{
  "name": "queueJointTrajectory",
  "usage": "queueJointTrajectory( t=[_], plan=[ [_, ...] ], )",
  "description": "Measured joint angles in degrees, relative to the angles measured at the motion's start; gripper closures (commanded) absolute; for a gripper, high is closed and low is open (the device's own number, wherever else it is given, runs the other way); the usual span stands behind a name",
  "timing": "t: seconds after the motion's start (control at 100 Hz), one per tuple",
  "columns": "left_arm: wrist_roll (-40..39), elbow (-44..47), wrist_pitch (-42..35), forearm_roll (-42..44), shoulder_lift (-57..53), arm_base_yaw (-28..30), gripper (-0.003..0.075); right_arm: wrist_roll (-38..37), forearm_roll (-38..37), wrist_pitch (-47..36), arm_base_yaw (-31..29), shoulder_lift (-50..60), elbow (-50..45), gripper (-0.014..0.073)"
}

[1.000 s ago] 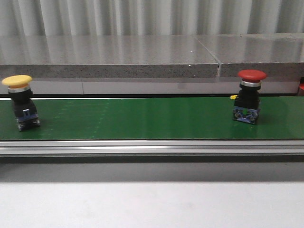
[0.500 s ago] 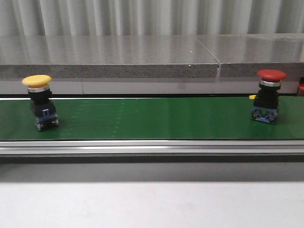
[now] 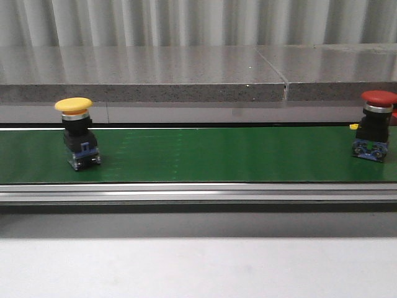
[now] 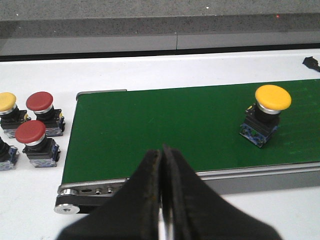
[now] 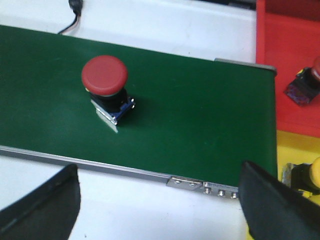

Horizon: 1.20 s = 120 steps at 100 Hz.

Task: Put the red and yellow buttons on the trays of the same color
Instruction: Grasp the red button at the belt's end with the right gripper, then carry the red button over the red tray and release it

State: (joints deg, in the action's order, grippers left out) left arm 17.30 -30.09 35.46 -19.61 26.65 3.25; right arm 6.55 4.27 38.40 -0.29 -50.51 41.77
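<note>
The yellow button (image 3: 77, 131) has its base (image 3: 84, 156) flat on the belt, so it should travel upright toward the belt's end when the robot carries the red button away.
A yellow button (image 3: 75, 132) (image 4: 266, 114) stands on the green conveyor belt (image 3: 205, 155) at its left part. At the right edge of the front view a red button (image 3: 374, 133) (image 5: 107, 87) rides the same belt. In the right wrist view a red tray (image 5: 290, 55) holds a red button (image 5: 306, 85), and a yellow tray (image 5: 300, 150) below it holds a yellow button (image 5: 307, 176). My left gripper (image 4: 161, 155) is shut and empty, near the belt's end. With nothing between its fingers, my right gripper (image 5: 157, 200) is open beside the belt.
Spare red buttons (image 4: 42, 112) and a yellow one (image 4: 7, 112) stand on the white table beyond the belt's end. A grey stone ledge (image 3: 186, 81) runs behind the belt. The belt has a metal frame rail (image 3: 198, 192) along its near side.
Both buttons have travelled to the right along the belt; the red one now reaches the front view's right edge.
</note>
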Motion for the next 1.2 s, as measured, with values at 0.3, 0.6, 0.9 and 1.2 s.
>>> queueJointTrajectory(
  t=[0.3,0.6,0.9,1.2],
  plan=[
    [0.0,0.0,0.0,0.0,0.0,0.0,0.0740,0.0,0.4,0.7,0.1,-18.2,7.2,-0.0038],
    [0.0,0.0,0.0,0.0,0.0,0.0,0.0740,0.0,0.8,-0.7,0.1,-30.2,13.5,-0.0030],
    [0.0,0.0,0.0,0.0,0.0,0.0,0.0740,0.0,0.9,0.8,0.1,-35.7,17.9,0.0489],
    [0.0,0.0,0.0,0.0,0.0,0.0,0.0740,0.0,-0.5,5.4,-2.0,-36.2,27.8,0.0498]
  ],
)
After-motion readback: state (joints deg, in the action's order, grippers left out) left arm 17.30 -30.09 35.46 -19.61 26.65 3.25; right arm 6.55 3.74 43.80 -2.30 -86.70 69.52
